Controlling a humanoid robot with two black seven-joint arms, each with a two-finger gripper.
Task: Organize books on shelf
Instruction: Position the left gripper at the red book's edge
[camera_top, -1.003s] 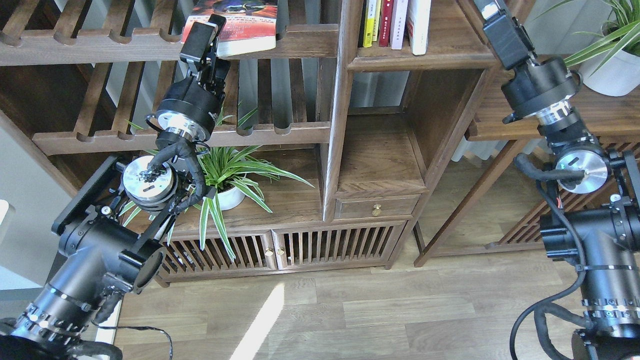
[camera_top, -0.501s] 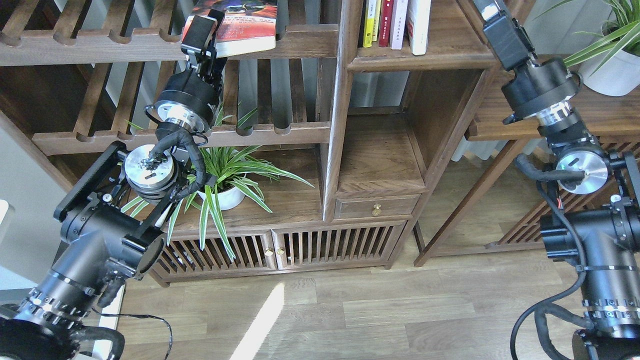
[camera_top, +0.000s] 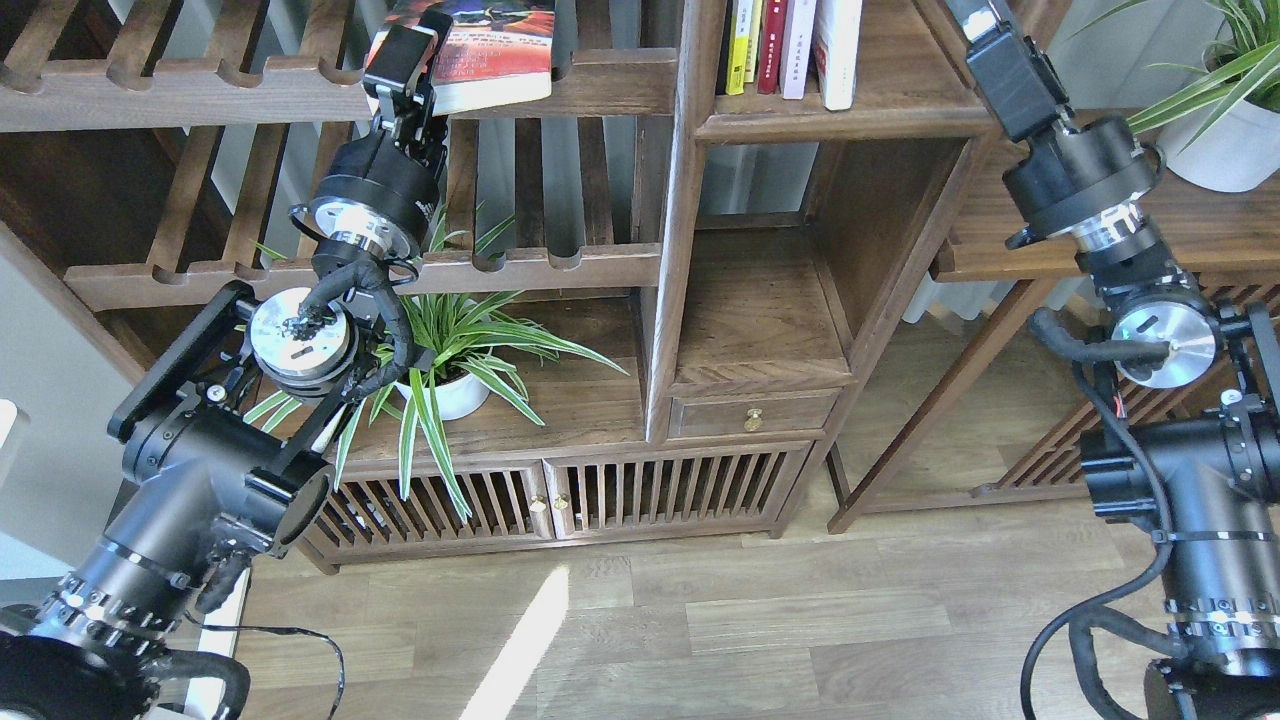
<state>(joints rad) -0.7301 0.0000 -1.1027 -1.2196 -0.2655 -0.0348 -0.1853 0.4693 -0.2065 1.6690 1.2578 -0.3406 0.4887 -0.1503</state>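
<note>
The red-orange book's near edge (camera_top: 498, 94) sticks straight out over the rack's front bar. That means the book (camera_top: 498, 54) will stay flat and closed when I pull it out by its corner.
A red-orange book (camera_top: 495, 50) with a dark picture lies flat on the upper slatted rack (camera_top: 610, 85). My left gripper (camera_top: 415, 42) reaches up to its near left corner. Its fingers stand apart, one over the cover and one at the book's left edge, so it is open. On the solid-plank shelf (camera_top: 880, 115) to the right, slim yellow (camera_top: 738, 45) and red (camera_top: 772, 45) books, a pale lilac-white one (camera_top: 797, 45) and a large white one (camera_top: 838, 50) stand upright. My right gripper (camera_top: 985, 35) sits beside that shelf, cut off by the top edge of the view.
A spider plant in a white pot (camera_top: 458, 392) stands on the lower board under my left arm. A second potted plant (camera_top: 1225, 140) sits on the side table (camera_top: 1000, 262) at right. Below are a small drawer (camera_top: 755, 412) and slatted cabinet doors (camera_top: 660, 495).
My left arm has lifted, moving its gripper up to the red-orange book's corner. The right arm has not moved.
</note>
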